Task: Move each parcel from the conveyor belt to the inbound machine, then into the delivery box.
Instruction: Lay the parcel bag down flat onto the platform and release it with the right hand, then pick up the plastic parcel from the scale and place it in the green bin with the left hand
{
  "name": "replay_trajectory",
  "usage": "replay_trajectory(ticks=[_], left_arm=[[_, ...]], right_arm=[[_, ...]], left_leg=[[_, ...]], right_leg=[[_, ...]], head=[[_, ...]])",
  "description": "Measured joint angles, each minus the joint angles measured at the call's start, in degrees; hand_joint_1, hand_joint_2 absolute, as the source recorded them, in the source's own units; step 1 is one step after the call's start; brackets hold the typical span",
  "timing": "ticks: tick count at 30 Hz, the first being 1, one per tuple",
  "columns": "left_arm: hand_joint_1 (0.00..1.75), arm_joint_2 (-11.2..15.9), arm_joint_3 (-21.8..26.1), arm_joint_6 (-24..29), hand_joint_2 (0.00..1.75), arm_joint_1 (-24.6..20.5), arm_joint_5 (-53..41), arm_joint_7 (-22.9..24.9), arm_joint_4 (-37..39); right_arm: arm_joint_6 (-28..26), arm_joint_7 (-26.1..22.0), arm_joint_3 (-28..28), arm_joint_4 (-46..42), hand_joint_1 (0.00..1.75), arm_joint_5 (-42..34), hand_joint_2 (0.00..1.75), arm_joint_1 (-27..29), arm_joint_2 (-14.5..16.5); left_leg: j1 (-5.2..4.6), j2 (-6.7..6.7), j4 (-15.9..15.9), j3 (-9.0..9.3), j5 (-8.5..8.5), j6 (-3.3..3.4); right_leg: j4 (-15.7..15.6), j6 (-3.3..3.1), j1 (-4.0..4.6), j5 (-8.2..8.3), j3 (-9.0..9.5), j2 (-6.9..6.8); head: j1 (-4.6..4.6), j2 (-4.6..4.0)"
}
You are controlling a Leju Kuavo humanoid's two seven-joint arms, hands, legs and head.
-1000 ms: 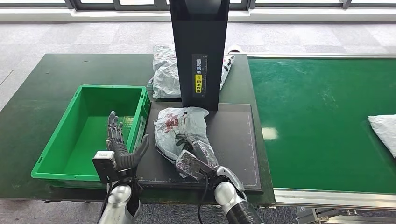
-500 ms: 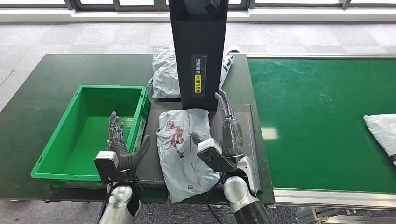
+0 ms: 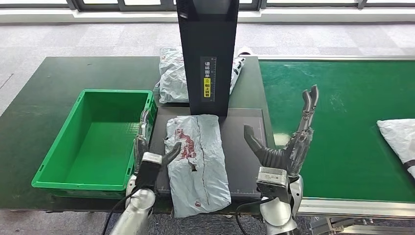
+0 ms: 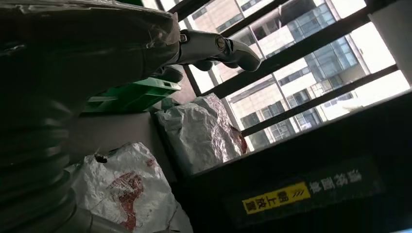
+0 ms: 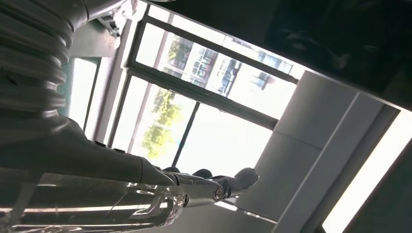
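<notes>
The grey parcel with red print [image 3: 196, 169] will bunch up and sag when the robot lifts it, because wrinkles and a long crease [image 3: 202, 160] show that the plastic is loose.
A grey plastic parcel [image 3: 196, 161] with red print lies flat on the dark platform [image 3: 244, 147] of the inbound machine, its near end hanging over the front edge; it also shows in the left wrist view [image 4: 126, 189]. My left hand [image 3: 147, 152] stands open beside its left side, fingers up. My right hand [image 3: 288, 142] is raised open to the right of the platform, holding nothing. The green delivery box [image 3: 93, 139] sits left of the platform. Another pale parcel [image 3: 399, 139] lies on the green conveyor belt [image 3: 337, 122] at the right edge.
The machine's black upright column [image 3: 208, 54] rises behind the platform. A second grey parcel [image 3: 171, 76] lies on the table behind it, beside the column. The dark green table [image 3: 58, 83] stretches left of the box.
My right hand let go of the parcel and rose to the right, fingers spread. The parcel now lies flat. My left hand moved right, next to the parcel. The belt parcel shifted left.
</notes>
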Motion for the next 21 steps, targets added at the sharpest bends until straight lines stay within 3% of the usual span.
replay_trajectory(ticks=[4,7,13,21], left_arm=[[0.0,-1.45,-4.49,5.25,1.75,-6.77,-19.02,11.49,9.6],[0.0,-2.35,-7.83,5.74,1.75,-9.85,-25.91,16.4,16.5],[0.0,-2.78,-10.63,5.7,1.75,-12.85,-31.51,21.05,26.16],[0.0,-2.78,-11.34,4.92,1.75,-14.55,-34.58,23.41,31.53]], right_arm=[[0.01,-0.01,0.01,-2.2,0.0,0.11,1.75,0.26,-0.03],[0.02,-0.01,0.01,-2.44,0.0,-0.45,1.75,0.26,-0.05],[0.03,-0.01,0.01,-2.44,0.0,-1.82,1.75,0.23,-0.13],[0.03,-0.01,0.01,-2.44,0.0,-2.11,1.75,0.21,-0.15]], left_leg=[[-0.03,-0.03,0.0,-0.02,0.0,0.01],[-0.05,-0.01,0.0,-0.02,0.0,0.02],[-0.04,-0.02,-0.03,-0.04,-0.02,0.01],[-0.05,-0.03,-0.04,-0.08,-0.02,0.02]], right_leg=[[0.0,0.03,-0.04,0.02,0.05,-0.05],[0.0,0.05,-0.06,0.03,0.05,-0.02],[0.0,0.03,-0.04,0.01,0.02,-0.03],[0.0,0.02,-0.04,-0.01,0.01,-0.03]], head=[[0.01,-0.01],[0.01,-0.01],[0.0,0.0],[0.0,-0.01]])
